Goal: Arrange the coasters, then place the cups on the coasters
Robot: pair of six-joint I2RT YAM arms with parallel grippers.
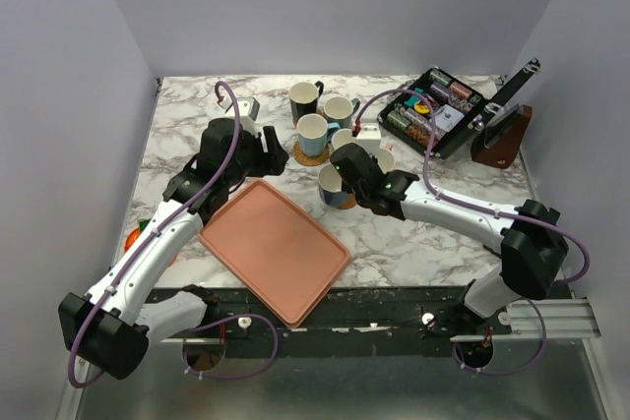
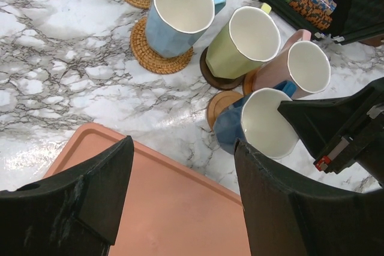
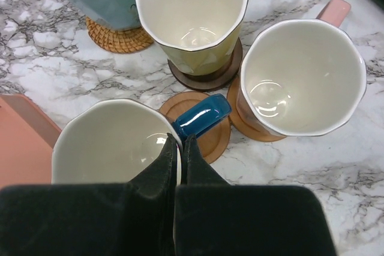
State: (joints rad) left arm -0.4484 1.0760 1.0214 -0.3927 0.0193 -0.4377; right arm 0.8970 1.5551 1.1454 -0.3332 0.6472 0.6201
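Note:
The blue cup sticks out past the tan coaster's tray side [image 3: 174,107], so my right gripper should shift the cup toward the yellowish and pink cups before it lets go.
My right gripper [image 3: 182,143] is shut on the rim of the blue cup [image 3: 108,142], one finger inside and one outside, next to its handle. The cup hangs partly over a bare tan coaster [image 3: 211,139]; I cannot tell whether they touch. Next to it, the pink cup [image 3: 303,76] stands on a tan coaster and the yellowish cup [image 3: 192,16] on a dark brown coaster [image 3: 210,75]. The light blue cup [image 2: 179,13] stands on a woven coaster [image 2: 157,59]. The black cup [image 1: 305,102] and grey-green cup [image 1: 340,110] stand behind. My left gripper [image 2: 184,145] is open and empty over the tray's far edge.
The salmon-pink tray [image 1: 276,248] lies tilted at the table's near edge between the arms. An open black case [image 1: 438,115] full of small items sits at the back right, with a brown object [image 1: 502,135] beside it. Something orange [image 1: 133,238] shows at the left edge.

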